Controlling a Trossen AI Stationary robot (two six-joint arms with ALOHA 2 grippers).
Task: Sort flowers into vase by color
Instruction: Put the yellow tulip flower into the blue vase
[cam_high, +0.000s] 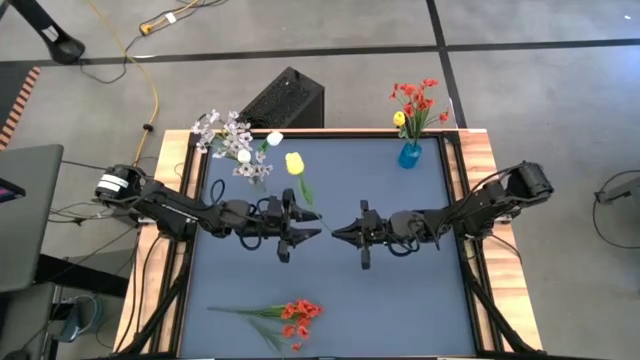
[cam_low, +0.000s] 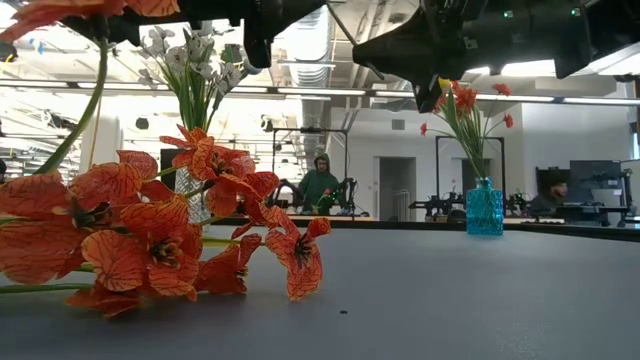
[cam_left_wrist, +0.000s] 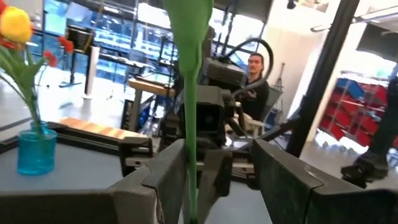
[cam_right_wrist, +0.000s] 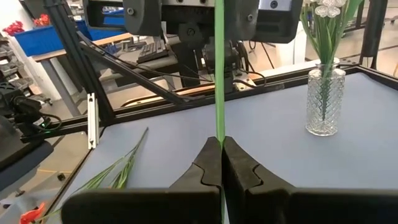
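Note:
My right gripper is holding the yellow tulip's stem (cam_right_wrist: 220, 129) close to its lower end, so my left gripper should hold it while my right one takes it higher (cam_right_wrist: 219, 90).
A yellow tulip (cam_high: 294, 163) on a green stem is held in the air over the table's middle. My right gripper (cam_high: 336, 232) is shut on the stem's lower end. My left gripper (cam_high: 305, 232) faces it, open, and the stem (cam_left_wrist: 191, 124) stands between its fingers, close beside one; I cannot tell if they touch. A blue vase (cam_high: 410, 155) near the far right corner holds red blossoms and one yellow tulip. A clear glass vase (cam_right_wrist: 323, 102) near the far left corner holds white and lilac blooms. Red blossom stems (cam_high: 295, 318) lie flat near the near edge. My right gripper pinches the tulip's stem near its lower end (cam_right_wrist: 219, 134) between its two shut fingertips, which lie across the stem. The stem rises straight away from the fingers. The tulip is lifted clear of the table.
A black box (cam_high: 285, 98) stands on the floor beyond the far edge. The table's raised black frame (cam_high: 478, 150) borders the blue mat. The red blossoms (cam_low: 150, 230) fill the near left of the low view. People sit in the room behind the table.

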